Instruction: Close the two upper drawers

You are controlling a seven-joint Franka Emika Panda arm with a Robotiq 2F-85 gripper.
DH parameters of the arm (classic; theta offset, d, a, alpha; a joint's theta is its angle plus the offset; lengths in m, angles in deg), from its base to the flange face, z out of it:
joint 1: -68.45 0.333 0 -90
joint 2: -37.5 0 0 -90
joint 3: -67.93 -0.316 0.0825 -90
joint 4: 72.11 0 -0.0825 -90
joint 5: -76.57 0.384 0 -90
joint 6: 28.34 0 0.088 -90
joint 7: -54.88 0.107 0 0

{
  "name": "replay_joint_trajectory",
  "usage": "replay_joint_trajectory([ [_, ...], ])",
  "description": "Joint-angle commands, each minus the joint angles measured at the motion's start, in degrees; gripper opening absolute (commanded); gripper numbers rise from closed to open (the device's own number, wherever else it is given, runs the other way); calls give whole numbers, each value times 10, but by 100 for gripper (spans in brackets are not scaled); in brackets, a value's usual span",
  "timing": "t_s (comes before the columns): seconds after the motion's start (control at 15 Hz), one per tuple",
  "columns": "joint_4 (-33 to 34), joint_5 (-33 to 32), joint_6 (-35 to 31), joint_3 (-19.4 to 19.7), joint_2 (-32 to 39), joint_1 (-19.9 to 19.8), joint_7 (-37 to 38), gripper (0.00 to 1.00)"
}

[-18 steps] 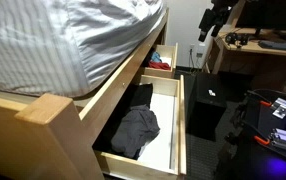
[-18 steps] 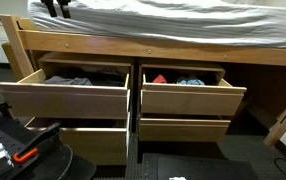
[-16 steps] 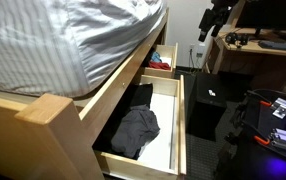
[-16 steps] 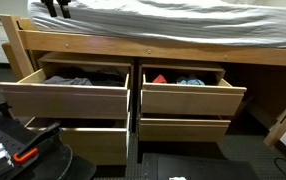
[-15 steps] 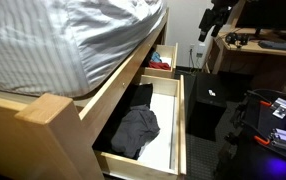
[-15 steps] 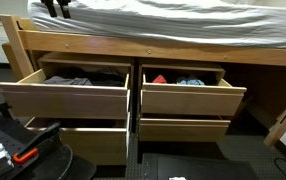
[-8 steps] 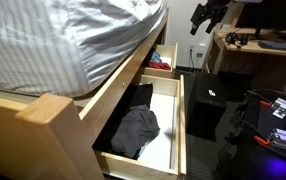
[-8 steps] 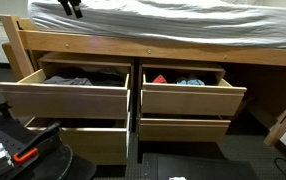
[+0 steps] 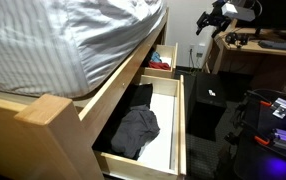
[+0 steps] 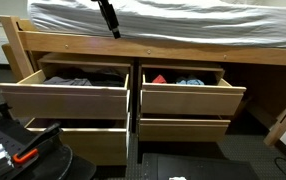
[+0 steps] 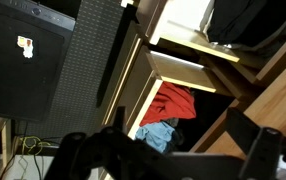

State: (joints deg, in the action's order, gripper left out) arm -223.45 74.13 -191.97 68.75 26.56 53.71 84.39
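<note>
The open drawer with the red cloth (image 10: 178, 79) has my gripper's fingers aimed into it from high up, so I should come down in front of its front panel (image 10: 166, 102) to push.
Both upper drawers stand pulled out under the bed. The drawer with dark clothes (image 10: 63, 100) is the near one in an exterior view (image 9: 183, 120). The drawer with a red cloth (image 11: 173, 100) and a blue cloth (image 11: 158, 132) shows in both exterior views (image 10: 191, 99) (image 9: 171, 58), and its pale wooden wall shows in the wrist view (image 11: 178, 68). My gripper (image 10: 108, 18) hangs high in front of the mattress, well above the drawers and touching nothing. It also shows in an exterior view (image 9: 215, 18). In the wrist view the fingers (image 11: 173, 160) are spread wide and empty.
One lower drawer (image 10: 83, 140) is partly open. A grey-sheeted mattress (image 9: 63, 40) lies on the wooden bed frame. A dark cabinet (image 9: 208, 100) stands opposite the drawers, beside a desk (image 9: 253, 45). Black gear with an orange part (image 10: 23, 150) sits at the near floor.
My gripper has moved along the bed's edge, rightward and slightly lower in the front exterior view. Both upper drawers have stayed open and still.
</note>
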Motion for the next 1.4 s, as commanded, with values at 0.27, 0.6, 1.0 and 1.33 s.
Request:
replay_joint_trajectory([
  [0.27,33,-142,-58,-30,56,-86,175,100],
  [0.6,62,-260,-125,5,117,-180,341,100],
  [1.0,85,74,-143,-128,296,-211,139,100],
  [1.33,122,215,-92,-165,323,-214,15,100],
])
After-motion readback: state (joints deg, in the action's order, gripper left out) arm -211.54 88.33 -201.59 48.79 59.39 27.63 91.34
